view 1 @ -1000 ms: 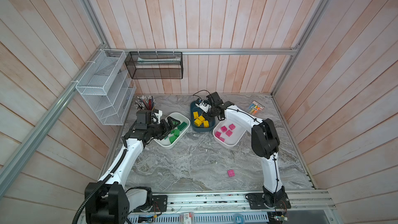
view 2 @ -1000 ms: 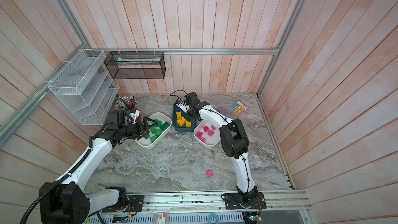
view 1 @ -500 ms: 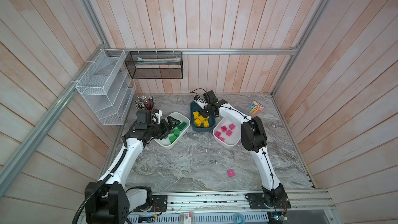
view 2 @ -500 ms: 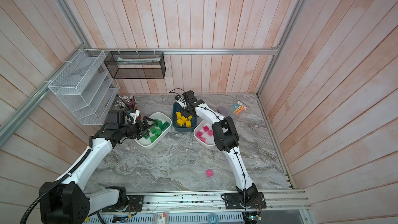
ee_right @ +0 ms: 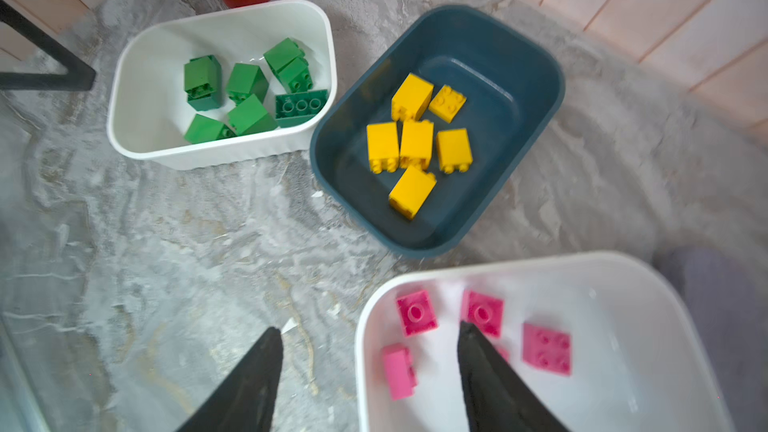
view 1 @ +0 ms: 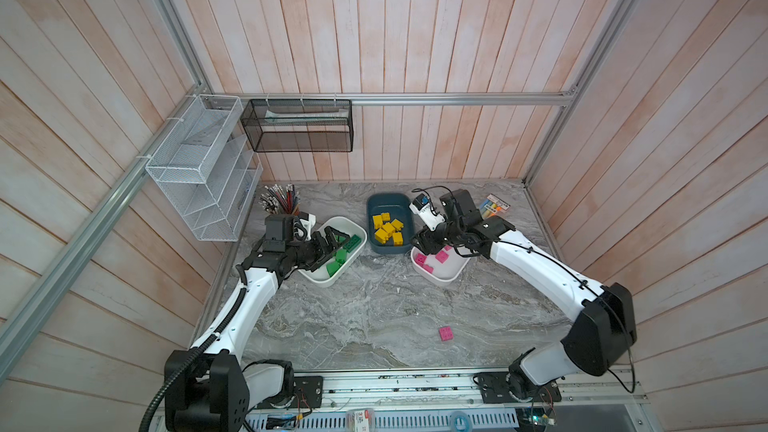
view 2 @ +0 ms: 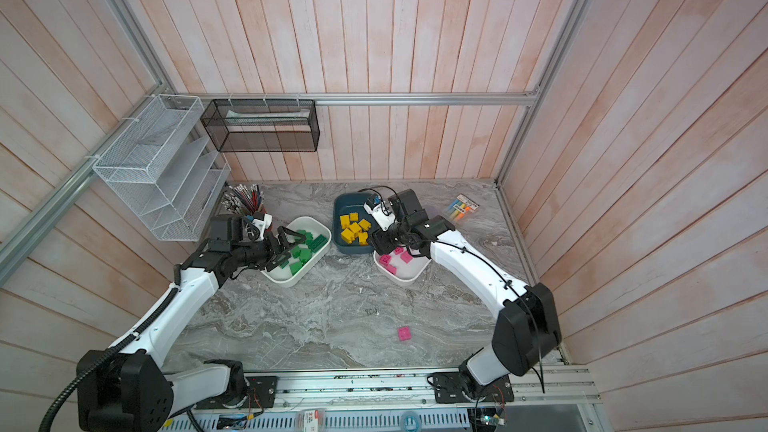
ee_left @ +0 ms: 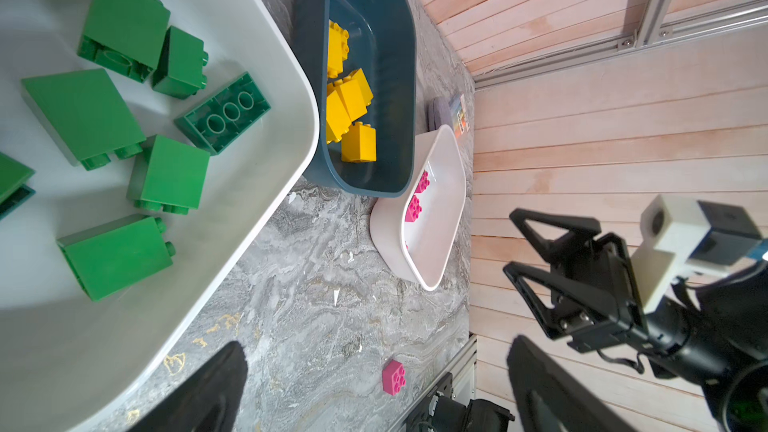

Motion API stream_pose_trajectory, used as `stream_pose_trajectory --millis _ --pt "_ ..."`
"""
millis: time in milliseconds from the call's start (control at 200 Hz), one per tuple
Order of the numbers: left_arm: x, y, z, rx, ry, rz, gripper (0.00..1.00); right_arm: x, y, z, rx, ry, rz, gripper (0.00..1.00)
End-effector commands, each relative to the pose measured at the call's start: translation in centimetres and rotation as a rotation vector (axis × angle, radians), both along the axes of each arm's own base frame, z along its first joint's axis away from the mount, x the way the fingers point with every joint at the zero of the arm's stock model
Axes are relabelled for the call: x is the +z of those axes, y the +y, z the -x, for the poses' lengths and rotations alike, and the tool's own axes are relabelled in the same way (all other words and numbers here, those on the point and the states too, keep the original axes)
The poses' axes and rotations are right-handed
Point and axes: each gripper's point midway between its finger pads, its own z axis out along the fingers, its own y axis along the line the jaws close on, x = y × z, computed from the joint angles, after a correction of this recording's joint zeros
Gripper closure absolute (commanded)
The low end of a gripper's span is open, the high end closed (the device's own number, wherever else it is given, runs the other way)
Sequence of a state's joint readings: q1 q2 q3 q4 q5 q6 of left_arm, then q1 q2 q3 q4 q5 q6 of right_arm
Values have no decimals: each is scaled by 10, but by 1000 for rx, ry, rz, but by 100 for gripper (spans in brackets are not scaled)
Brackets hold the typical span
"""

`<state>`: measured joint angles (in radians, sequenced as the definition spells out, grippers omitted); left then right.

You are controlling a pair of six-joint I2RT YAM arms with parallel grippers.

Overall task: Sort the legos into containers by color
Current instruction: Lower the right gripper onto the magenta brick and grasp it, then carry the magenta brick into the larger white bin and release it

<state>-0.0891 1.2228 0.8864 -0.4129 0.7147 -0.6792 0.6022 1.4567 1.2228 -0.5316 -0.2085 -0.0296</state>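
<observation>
The loose pink lego lies by itself in front of the containers. My open right gripper should keep going toward it and close on its sides.
Green legos lie in the left white container. Yellow legos fill the teal container. Pink legos lie in the right white container. One pink lego lies loose on the table near the front, also seen in the left wrist view. My left gripper hangs open and empty over the green container's left part. My right gripper is open and empty, straddling the near-left rim of the pink container.
A red pencil cup stands behind the left arm. A white wire rack and a black mesh basket hang on the walls. A marker pack lies at the back right. The three containers touch or nearly touch.
My right gripper has opened and drawn back from above the teal container to the pink container's rim. The left arm has not moved.
</observation>
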Motion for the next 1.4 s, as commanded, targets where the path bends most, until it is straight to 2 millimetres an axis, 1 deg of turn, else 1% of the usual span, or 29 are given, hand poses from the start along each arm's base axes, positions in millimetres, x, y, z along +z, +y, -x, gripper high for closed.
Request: stream_pose_trajectory --millis 0,120,175,270,345,430,535,605,720,800,895,1025,1105,1195,1255,1315,1395 --pt "-2 -9 5 -31 -3 26 0 -40 -18 56 -188 272 3 35" --pt "-7 -16 9 -51 12 34 0 -59 -39 100 -282 345 61 35" --pt "-8 -19 10 -60 15 37 0 -66 -45 120 -309 376 87 35" --pt "-8 -25 13 -76 19 45 0 -86 -54 153 -353 433 120 35" --pt "-9 -27 14 -81 22 47 0 -104 -63 172 -379 466 160 35" --pt "-10 -28 15 -87 24 50 0 -126 -70 184 -398 485 198 35" --pt "-9 -29 15 -94 25 52 0 -137 -69 182 -412 473 206 35" --pt "-7 -29 15 -93 21 52 0 -147 -73 180 -412 461 244 35" --pt "-7 -29 18 -94 21 52 0 -160 -70 177 -400 457 275 37" --pt "-7 -28 20 -89 24 53 0 -165 -66 174 -389 458 288 42" --pt "-6 -28 23 -88 26 55 0 -173 -72 176 -393 464 345 49" --pt "-8 -27 30 -84 37 65 0 -180 -76 183 -374 490 376 54" --pt "-11 -27 35 -84 47 63 0 -180 -78 187 -374 499 375 60" --pt "-13 -26 38 -82 53 62 0 -182 -82 190 -377 505 379 70" --pt "-13 -26 40 -82 56 64 0 -180 -82 189 -373 493 382 75" --pt "-12 -26 41 -83 58 66 0 -171 -78 181 -375 465 366 78" --pt "-10 -26 41 -85 56 70 0 -148 -65 162 -372 420 300 78"
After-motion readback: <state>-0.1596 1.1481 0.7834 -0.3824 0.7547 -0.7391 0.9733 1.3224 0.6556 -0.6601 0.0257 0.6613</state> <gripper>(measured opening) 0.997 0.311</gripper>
